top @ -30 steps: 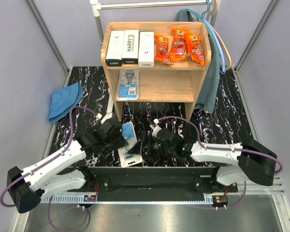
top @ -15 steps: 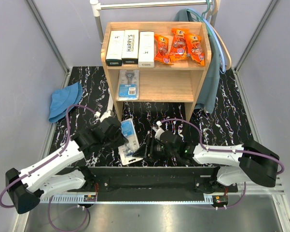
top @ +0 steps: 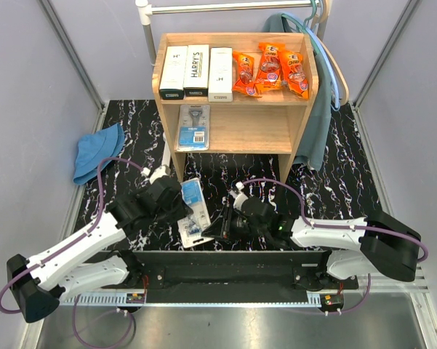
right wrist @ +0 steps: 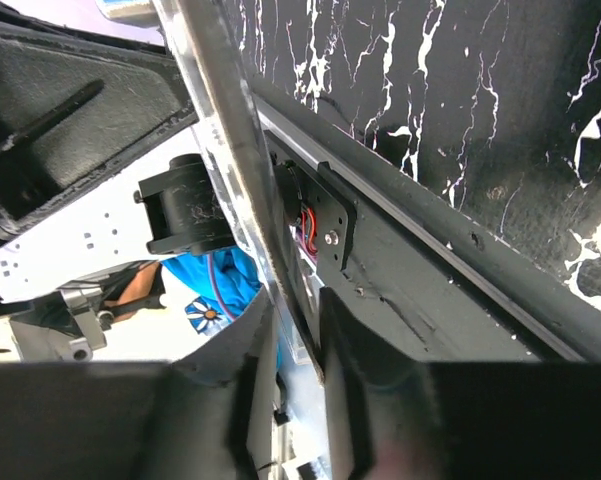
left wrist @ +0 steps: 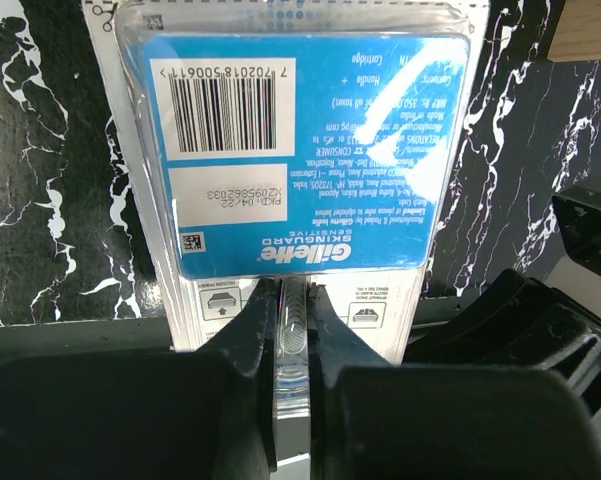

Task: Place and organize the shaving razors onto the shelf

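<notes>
Both of the robot's grippers pinch the card (top: 193, 207), and the lower level's free space (top: 240, 132) is on the right gripper's side, so next the left gripper opens and leaves the card to the right gripper.
A blue-backed clear blister card (top: 192, 211) hangs just above the black marbled table in front of the shelf (top: 254, 132). My left gripper (top: 182, 209) is shut on it. In the left wrist view the card (left wrist: 300, 150) shows its barcode side, and the clear raised ridge in its middle is pinched in my left gripper (left wrist: 293, 325). My right gripper (top: 222, 224) has closed on the card's other side. Seen edge-on, the card (right wrist: 230, 150) runs between the fingers of my right gripper (right wrist: 295, 345). Three white boxes (top: 196, 71) and three orange pouches (top: 270, 71) lie on the top tier. Another blister card (top: 194, 125) lies on the lower tier.
A blue cloth hat (top: 98, 151) lies at the left of the table. A metal clothes rail (top: 148, 33) stands behind the shelf, with a teal garment (top: 321, 116) hanging at the shelf's right side. A black mounting bar (top: 225, 265) runs along the near edge.
My right gripper's jaws went from wide open to closed on the card's edge. My left gripper lifted and tilted the card slightly, keeping its grip.
</notes>
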Motion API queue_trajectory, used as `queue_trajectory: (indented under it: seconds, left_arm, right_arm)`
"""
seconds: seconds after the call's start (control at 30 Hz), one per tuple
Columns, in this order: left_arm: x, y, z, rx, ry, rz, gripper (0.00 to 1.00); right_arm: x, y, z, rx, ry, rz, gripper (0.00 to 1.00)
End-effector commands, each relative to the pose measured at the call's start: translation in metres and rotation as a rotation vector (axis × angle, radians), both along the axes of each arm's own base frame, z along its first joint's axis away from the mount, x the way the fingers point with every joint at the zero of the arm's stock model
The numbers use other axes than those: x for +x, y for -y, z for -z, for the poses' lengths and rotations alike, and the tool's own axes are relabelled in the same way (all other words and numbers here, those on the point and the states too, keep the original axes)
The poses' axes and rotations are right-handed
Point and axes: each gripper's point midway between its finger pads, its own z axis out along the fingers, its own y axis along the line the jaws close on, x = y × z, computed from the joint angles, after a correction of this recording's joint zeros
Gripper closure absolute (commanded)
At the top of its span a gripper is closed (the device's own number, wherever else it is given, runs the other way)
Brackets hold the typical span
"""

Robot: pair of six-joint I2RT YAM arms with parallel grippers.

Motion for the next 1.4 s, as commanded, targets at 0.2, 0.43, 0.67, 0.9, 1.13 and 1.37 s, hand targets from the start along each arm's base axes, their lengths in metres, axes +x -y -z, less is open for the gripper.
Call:
queue_trajectory:
  seconds: [0.2, 0.43, 0.67, 0.9, 1.13, 1.37]
  left_arm:
    - [0.013, 0.013, -0.035, -0.1, 0.111, -0.004, 1.0]
    - [0.012, 0.011, -0.034, -0.095, 0.118, 0.003, 0.9]
    - [0.011, 0.008, -0.038, -0.095, 0.141, 0.016, 0.54]
    - [0.012, 0.0, -0.051, -0.093, 0.195, 0.014, 0.06]
    - [0.01, -0.019, -0.054, -0.036, 0.214, -0.019, 0.01]
    - [0.009, -0.046, -0.071, 0.045, 0.234, -0.084, 0.01]
  right_arm:
    - [0.001, -0.006, -0.01, 0.044, 0.031, -0.001, 0.95]
    - [0.002, -0.004, -0.011, 0.041, 0.038, 0.004, 0.98]
    - [0.001, -0.001, -0.013, 0.041, 0.05, 0.007, 1.0]
    - [0.001, 0.001, -0.015, 0.042, 0.061, 0.007, 1.0]
    - [0.002, 0.002, -0.015, 0.039, 0.066, 0.009, 1.0]
    - [-0.002, 0.001, -0.025, 0.043, 0.091, -0.019, 1.0]
